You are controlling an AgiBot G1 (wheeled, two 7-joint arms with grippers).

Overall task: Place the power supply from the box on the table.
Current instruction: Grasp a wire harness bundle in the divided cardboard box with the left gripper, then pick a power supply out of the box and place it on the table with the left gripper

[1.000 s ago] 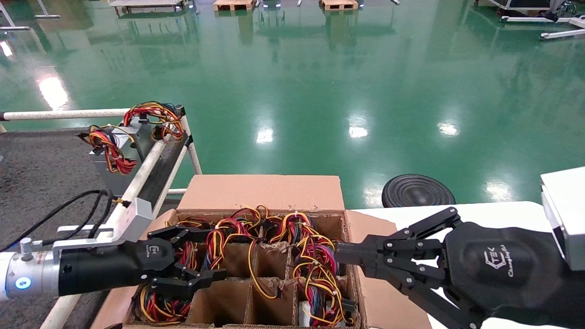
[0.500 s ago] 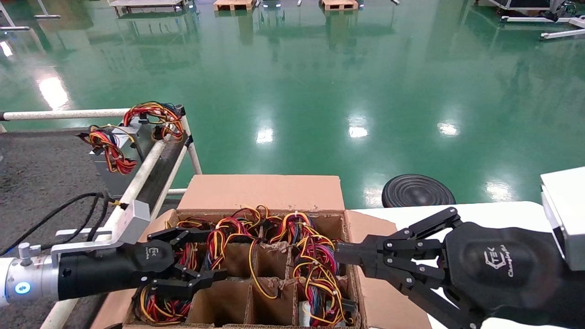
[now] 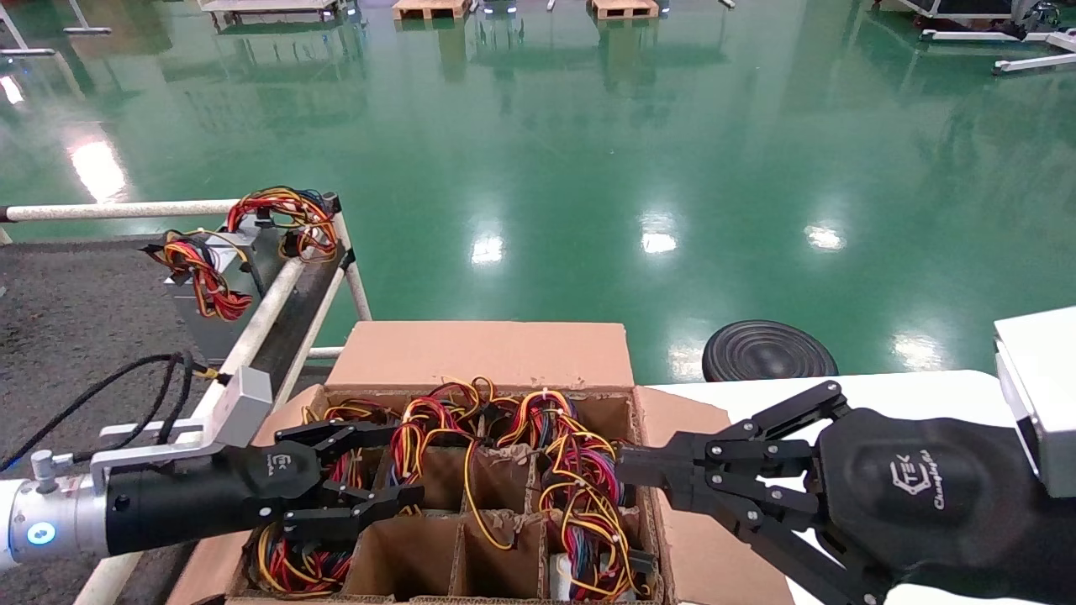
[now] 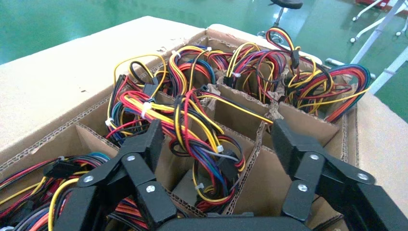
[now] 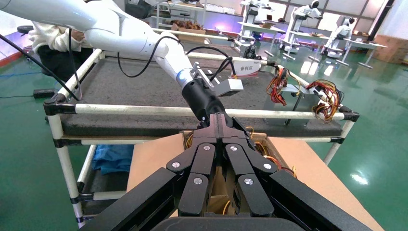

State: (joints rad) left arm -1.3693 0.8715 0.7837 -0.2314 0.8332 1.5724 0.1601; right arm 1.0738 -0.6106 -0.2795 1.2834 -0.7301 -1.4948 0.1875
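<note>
My gripper will lift the wire bundle [image 3: 411, 442], and the power supply should slide straight out and hang below, since its grey side [image 4: 188, 186] shows under the wire bundle.
The brown cardboard box [image 3: 479, 353] stands open below me, some of its divider cells stuffed with red, yellow and black wire bundles [image 3: 580, 487], others empty. My left gripper [image 3: 405, 464] hovers open over the box's left cells. In the left wrist view its fingers [image 4: 154, 137] straddle a wire bundle [image 4: 192, 122], and a grey power supply face [image 4: 186, 185] shows deep in that cell. My right gripper [image 3: 626, 466] is shut with nothing in it, at the box's right edge. The dark grey table [image 3: 67, 302] lies to the left, with two silver power supplies [image 3: 239, 252] at its far corner.
White tube rails [image 3: 261, 319] edge the table beside the box. A smooth white tabletop [image 3: 883, 386] and a white case [image 3: 1038, 378] sit at the right. The black round seat of a stool stands above the green floor behind.
My left gripper has crept slightly farther over the box and its fingers have drawn a little closer together. The right gripper has not moved.
</note>
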